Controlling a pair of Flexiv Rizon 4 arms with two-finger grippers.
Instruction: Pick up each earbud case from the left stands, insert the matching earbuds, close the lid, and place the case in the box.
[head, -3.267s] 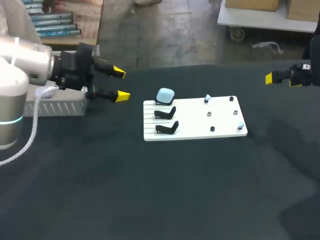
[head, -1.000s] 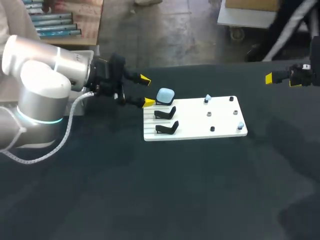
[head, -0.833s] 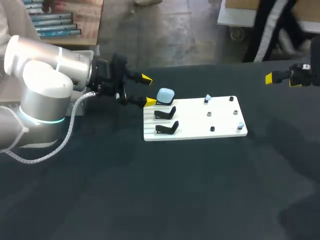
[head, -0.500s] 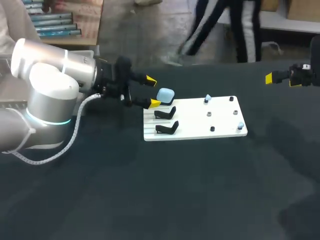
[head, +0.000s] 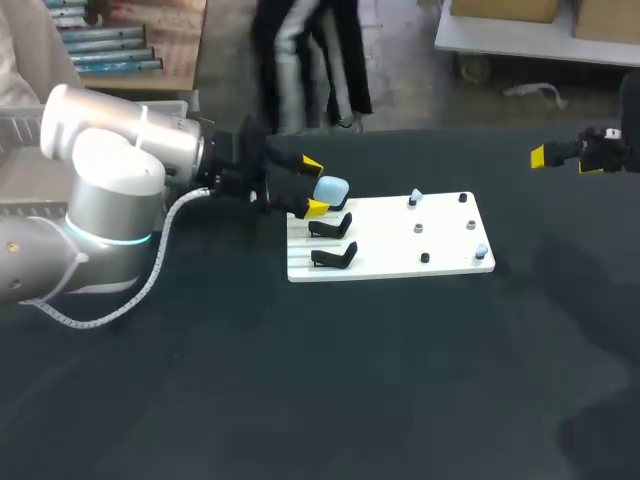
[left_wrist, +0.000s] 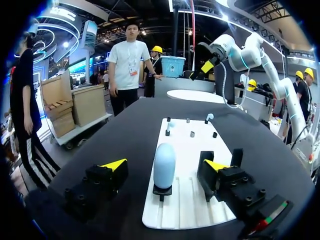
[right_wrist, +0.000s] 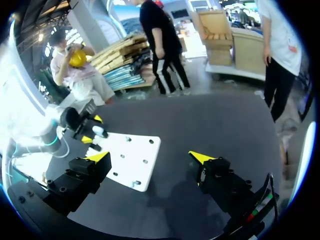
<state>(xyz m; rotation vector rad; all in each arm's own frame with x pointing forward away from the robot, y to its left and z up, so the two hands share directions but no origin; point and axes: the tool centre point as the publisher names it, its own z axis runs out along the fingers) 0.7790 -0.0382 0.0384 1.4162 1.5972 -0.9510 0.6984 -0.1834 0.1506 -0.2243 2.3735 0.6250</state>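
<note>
The pale blue earbuds (head: 416, 197) are sitting out on pegs. I should expect to find empty wells inside the closed light blue earbud case (head: 331, 191) when I open it.
A light blue earbud case (head: 331, 190) stands on the rearmost of the black stands at the left end of the white board (head: 400, 240). My left gripper (head: 314, 186) is open at that end of the board, one yellow tip on each side of the case. In the left wrist view the case (left_wrist: 164, 160) stands upright between the spread fingers of the left gripper (left_wrist: 165, 165), touching neither. Two pale blue earbuds (head: 415, 197) (head: 480, 251) sit on pegs at the board's right part. My right gripper (head: 545, 156) hangs open at the far right, well away from the board (right_wrist: 127, 160).
Two empty black stands (head: 330, 226) (head: 335, 258) sit in front of the case. Several small dark and grey pegs (head: 424, 258) dot the board's right half. Dark table (head: 350, 380) lies around the board.
My left arm has moved right towards the board, bringing its open fingers from beside the board's corner to either side of the blue case. The right arm has not moved.
</note>
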